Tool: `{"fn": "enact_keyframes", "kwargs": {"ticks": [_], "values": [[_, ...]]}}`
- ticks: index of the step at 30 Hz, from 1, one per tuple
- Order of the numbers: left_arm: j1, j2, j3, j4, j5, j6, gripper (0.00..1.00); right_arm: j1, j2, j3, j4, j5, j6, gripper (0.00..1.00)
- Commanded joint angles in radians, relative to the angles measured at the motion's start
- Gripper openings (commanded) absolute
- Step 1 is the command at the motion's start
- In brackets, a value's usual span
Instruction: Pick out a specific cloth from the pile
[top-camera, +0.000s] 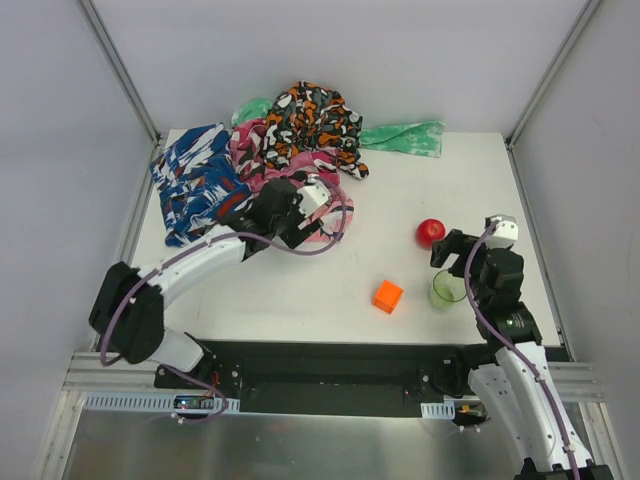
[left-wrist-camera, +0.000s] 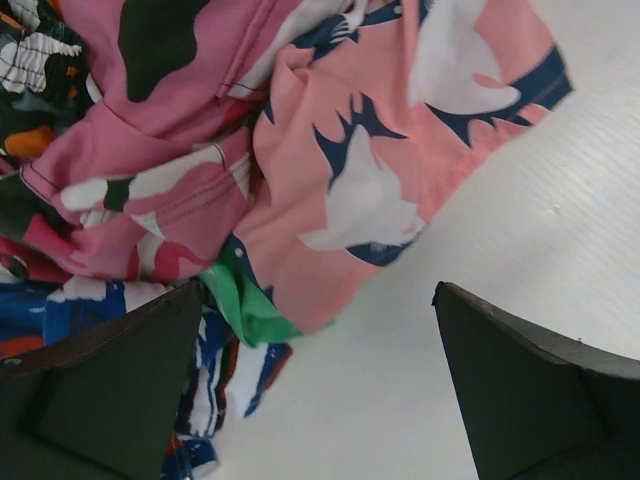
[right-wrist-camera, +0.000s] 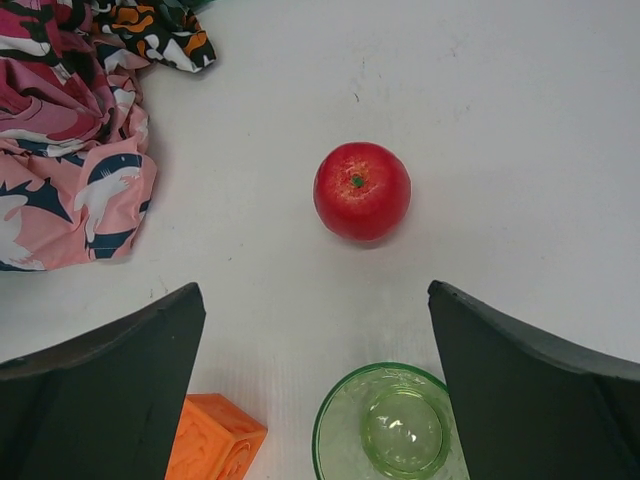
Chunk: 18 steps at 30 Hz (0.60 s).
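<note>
My left gripper goes on reaching into the cloth before its fingers close on it, because the pink floral cloth's near fold is still beyond the tips of its open fingers.
The pile lies at the table's back left: a blue-white-red cloth, a pink floral cloth, an orange-black-white cloth and a green cloth. No plain black cloth shows in any view; it is hidden or out of view. My left gripper is open and empty at the pile's near right edge. In the left wrist view, my left gripper hangs over the pink floral cloth and a green fold. My right gripper is open and empty, far from the pile.
A red fruit lies right of centre, ahead of my right gripper in the right wrist view. A green glass cup sits under the right gripper. An orange cube lies to the cup's left.
</note>
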Motion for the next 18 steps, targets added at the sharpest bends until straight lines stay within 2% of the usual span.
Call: {"fn": "enact_keyframes", "kwargs": {"ticks": [1, 6, 12, 18], "values": [[0.055, 0.167, 0.128, 0.045, 0.039, 0.101, 0.99, -0.002, 0.010, -0.003, 0.062, -0.023, -0.025, 0.96], [0.115, 0.355, 0.246, 0.016, 0.054, 0.101, 0.99, -0.002, 0.016, -0.006, 0.075, -0.039, -0.025, 0.96], [0.140, 0.562, 0.388, -0.095, -0.032, 0.078, 0.99, -0.002, 0.032, -0.009, 0.084, -0.042, -0.025, 0.96], [0.161, 0.760, 0.578, -0.236, -0.111, -0.006, 0.98, 0.000, 0.030, -0.010, 0.095, -0.050, -0.025, 0.96]]}}
